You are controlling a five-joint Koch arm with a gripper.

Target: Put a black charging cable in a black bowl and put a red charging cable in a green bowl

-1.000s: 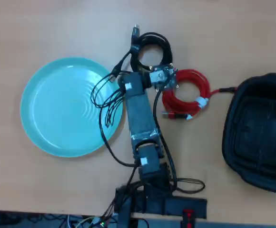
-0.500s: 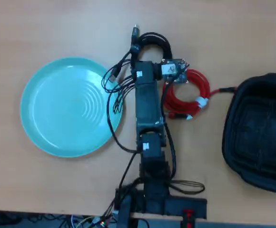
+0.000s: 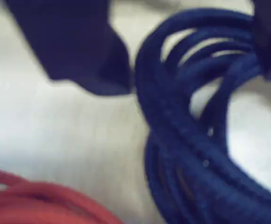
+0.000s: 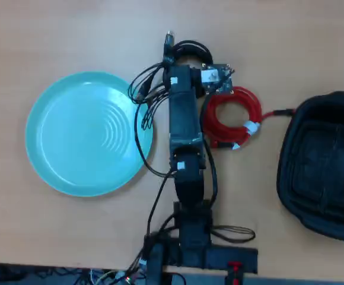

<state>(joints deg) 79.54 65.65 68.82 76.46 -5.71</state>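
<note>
My gripper is going to lift the black charging cable [image 3: 161, 100]. It will come up together as a coil, because its parts lie bunched in overlapping loops [image 3: 191, 144].
The black charging cable [image 3: 191, 154] fills the right of the wrist view as a dark, blurred coil lying on the table. In the overhead view its coil [image 4: 190, 48] peeks out beyond the arm's head. My gripper [image 3: 191, 74] is open, with one jaw on each side of the coil; in the overhead view the gripper [image 4: 187, 62] is over the coil. The red charging cable [image 4: 231, 117] lies coiled with a white tie just right of the arm, and it shows at the bottom left of the wrist view [image 3: 42, 203]. The green bowl [image 4: 89, 133] is at the left, the black bowl [image 4: 326, 166] at the right; both hold nothing.
The arm's body [image 4: 187, 154] and its loose black wires [image 4: 142, 113] run down the middle of the wooden table [image 4: 53, 35], with its base [image 4: 198, 255] at the near edge. The wires hang close to the green bowl's right rim.
</note>
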